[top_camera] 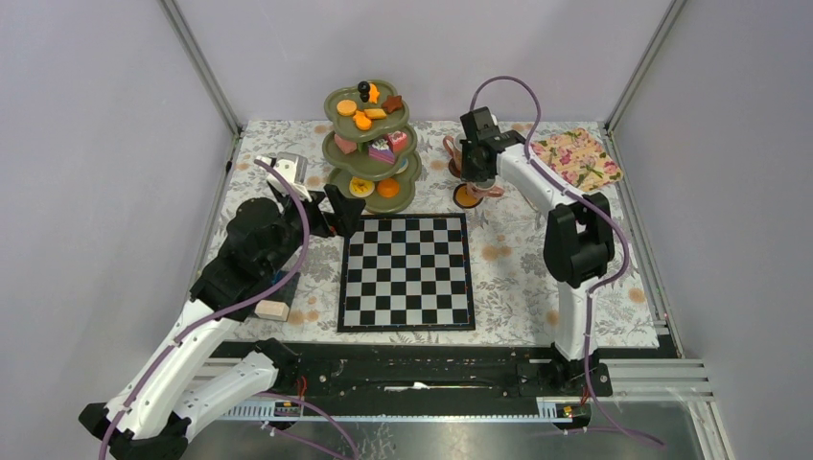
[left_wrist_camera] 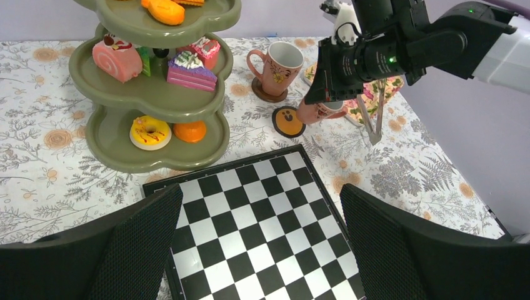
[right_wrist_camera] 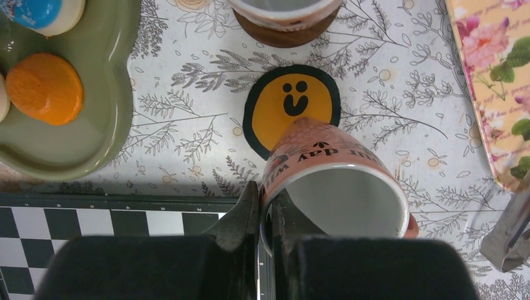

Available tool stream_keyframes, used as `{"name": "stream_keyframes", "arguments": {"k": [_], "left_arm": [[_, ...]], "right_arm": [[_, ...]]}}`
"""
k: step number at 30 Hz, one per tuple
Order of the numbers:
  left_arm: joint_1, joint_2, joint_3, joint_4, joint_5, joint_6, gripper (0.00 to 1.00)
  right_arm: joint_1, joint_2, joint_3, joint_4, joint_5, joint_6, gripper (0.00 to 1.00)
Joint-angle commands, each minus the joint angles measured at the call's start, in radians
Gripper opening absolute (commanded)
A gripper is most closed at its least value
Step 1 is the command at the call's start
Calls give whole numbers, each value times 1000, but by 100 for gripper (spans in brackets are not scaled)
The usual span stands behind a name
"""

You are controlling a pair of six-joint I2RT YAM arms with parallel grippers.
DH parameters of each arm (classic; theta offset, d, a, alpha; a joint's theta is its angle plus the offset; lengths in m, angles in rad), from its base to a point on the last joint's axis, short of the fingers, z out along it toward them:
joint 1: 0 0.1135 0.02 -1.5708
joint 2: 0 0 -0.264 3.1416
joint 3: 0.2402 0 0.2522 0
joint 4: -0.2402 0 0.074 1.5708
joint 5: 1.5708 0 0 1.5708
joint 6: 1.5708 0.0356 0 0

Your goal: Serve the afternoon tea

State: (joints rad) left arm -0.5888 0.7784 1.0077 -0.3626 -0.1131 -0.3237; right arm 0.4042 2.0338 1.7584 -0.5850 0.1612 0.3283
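The pink cup hangs base down [right_wrist_camera: 306,132] over the empty orange smiley coaster [top_camera: 467,197], so the robot's right gripper should go on lowering the cup onto the coaster until the cup's base sits flat.
My right gripper [right_wrist_camera: 265,200] is shut on the rim of a pink patterned cup [right_wrist_camera: 337,181], with one finger inside and one outside. The cup hangs tilted, its base over an orange smiley coaster [right_wrist_camera: 281,109]. A second pink cup [left_wrist_camera: 278,65] stands upright on a brown coaster just behind. The olive-green three-tier stand [top_camera: 369,144] at the back centre carries orange, pink and brown toy pastries [left_wrist_camera: 187,69]. My left gripper [left_wrist_camera: 262,244] stands open over the chessboard's far-left corner, with nothing between its fingers.
The black-and-white chessboard [top_camera: 407,271] lies mid-table in front of the stand. A floral tray [top_camera: 578,158] sits at the back right, with metal tongs [left_wrist_camera: 372,122] beside it. A beige block [top_camera: 271,310] lies near the left arm. Grey walls enclose the table.
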Motion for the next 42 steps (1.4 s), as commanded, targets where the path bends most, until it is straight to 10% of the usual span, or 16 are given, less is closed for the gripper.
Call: {"name": "stream_keyframes", "arguments": {"k": [1,29,42], "left_arm": [[-5,-15,-14,21,-16,-15,99],[-3,-48,-27,5,-28,-15,99],[-4,-48,-6,-17,-47,-8,99]], "right_arm": [[6,26,112,-31,-21,-23,0],[46,297,428,-241,54,-45,10],[60,199,531,-338,67,-89,56]]}}
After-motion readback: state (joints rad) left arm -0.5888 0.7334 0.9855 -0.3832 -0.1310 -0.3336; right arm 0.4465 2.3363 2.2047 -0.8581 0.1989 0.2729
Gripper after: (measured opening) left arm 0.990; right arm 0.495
